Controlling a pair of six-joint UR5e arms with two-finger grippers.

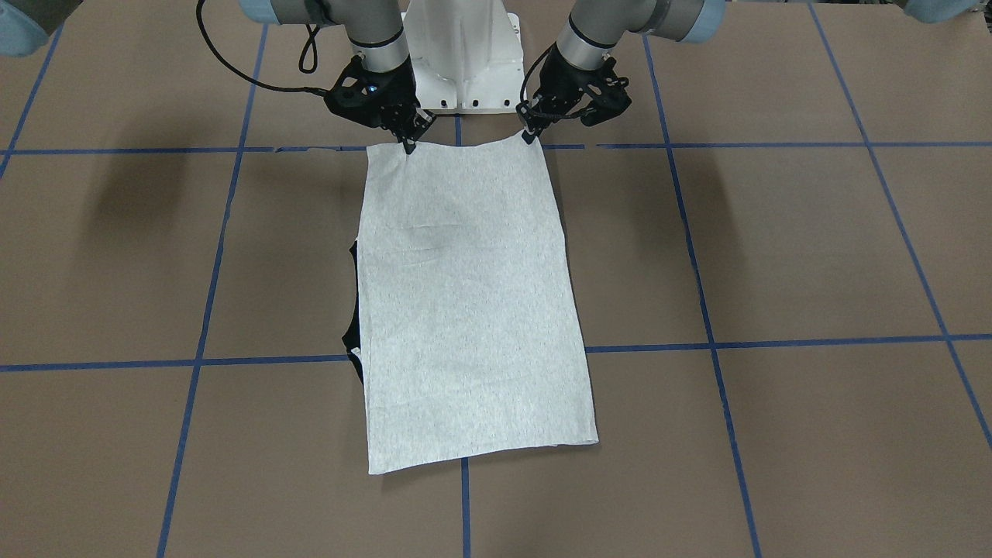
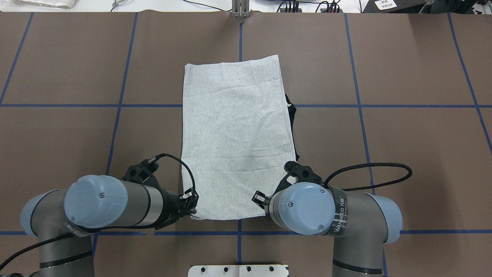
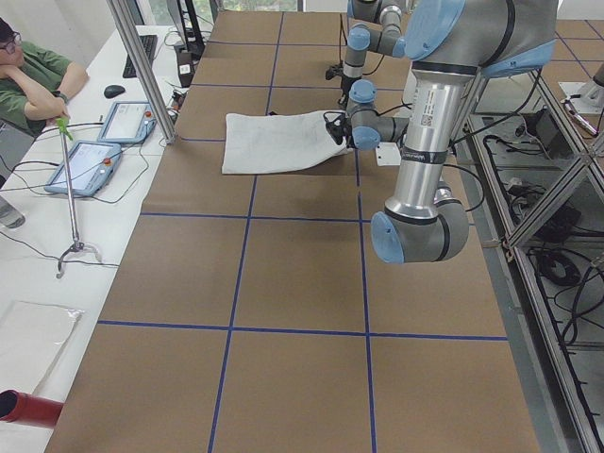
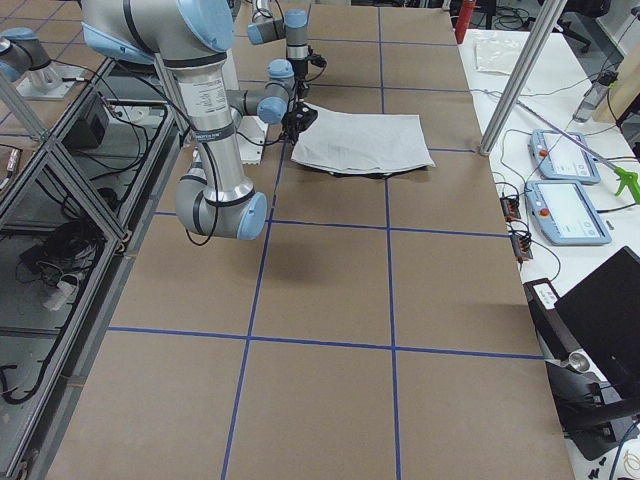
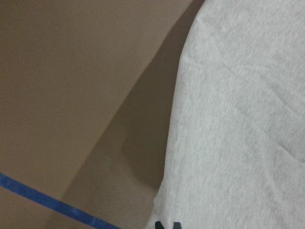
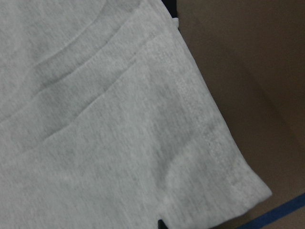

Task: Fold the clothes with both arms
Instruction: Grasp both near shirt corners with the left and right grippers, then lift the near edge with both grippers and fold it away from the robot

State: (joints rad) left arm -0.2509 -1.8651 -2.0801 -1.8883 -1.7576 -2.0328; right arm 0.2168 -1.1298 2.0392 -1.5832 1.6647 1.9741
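My left gripper and right gripper should lift this end of the shirt and fold it toward the shirt's far edge [image 1: 483,454], since they hold the shirt's near corners [image 1: 535,154] close to the white pedestal.
The clothes are one heather-grey T-shirt [image 1: 465,310], folded into a long rectangle with its plain side up in the middle of the table [image 2: 234,134]. Black trim [image 1: 353,310] peeks out along one long edge. Both arms reach down at the end nearest the robot base. My left gripper [image 1: 529,136] is shut on one near corner of the shirt, and my right gripper [image 1: 408,145] is shut on the near edge, well in from the other corner. In the overhead view the left gripper [image 2: 191,207] shows at the corner, while the right wrist hides its own fingers. The wrist views show grey cloth [image 5: 238,119] [image 6: 95,119], with shadow under it.
The brown table [image 1: 775,248] carries a blue tape grid. The white pedestal [image 1: 465,62] stands just behind the grippers. A person [image 3: 33,71] sits at a side bench with tablets [image 3: 90,160] and a metal pole [image 3: 142,71].
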